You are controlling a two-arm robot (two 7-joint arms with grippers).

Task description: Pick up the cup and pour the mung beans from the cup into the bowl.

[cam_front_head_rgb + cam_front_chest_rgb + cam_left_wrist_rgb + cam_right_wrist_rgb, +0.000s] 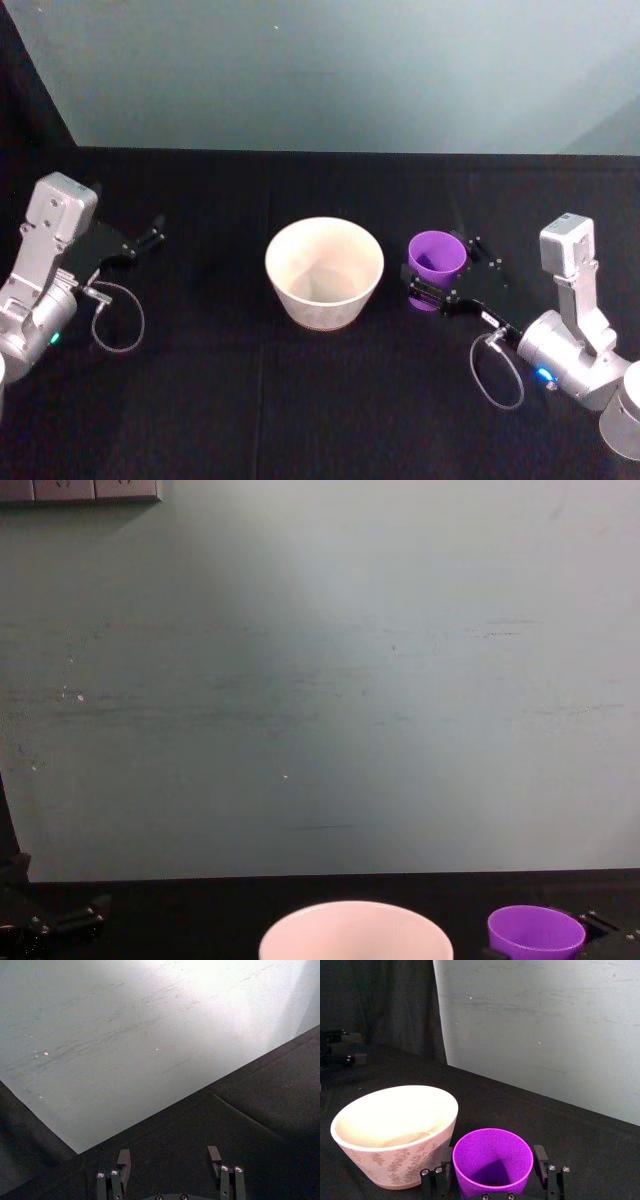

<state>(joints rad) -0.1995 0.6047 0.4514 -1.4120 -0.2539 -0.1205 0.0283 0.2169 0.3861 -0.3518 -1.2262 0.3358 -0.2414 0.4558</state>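
Observation:
My gripper is about to pour from the purple cup (536, 935) and dark beans (493, 1183) lie deep at its bottom, so the cup will keep them inside well into the tilt.
The purple cup (437, 258) stands upright on the black table, just right of the white bowl (322, 305). My right gripper (441, 274) is open around the cup, one finger on each side close against its wall. In the right wrist view the cup (492, 1160) sits between the fingers (441, 1176), and a few dark beans (493, 1183) show at its bottom. The bowl (395, 1160) has a leaf pattern on its outside and looks empty. My left gripper (150, 238) rests open over the table at the far left, holding nothing.
A black cloth (320, 400) covers the table, which ends at a pale grey-green wall (330, 70) behind. Loose cable loops hang from both wrists (120, 320). The chest view catches the bowl's rim (355, 920) and the cup's rim (536, 930).

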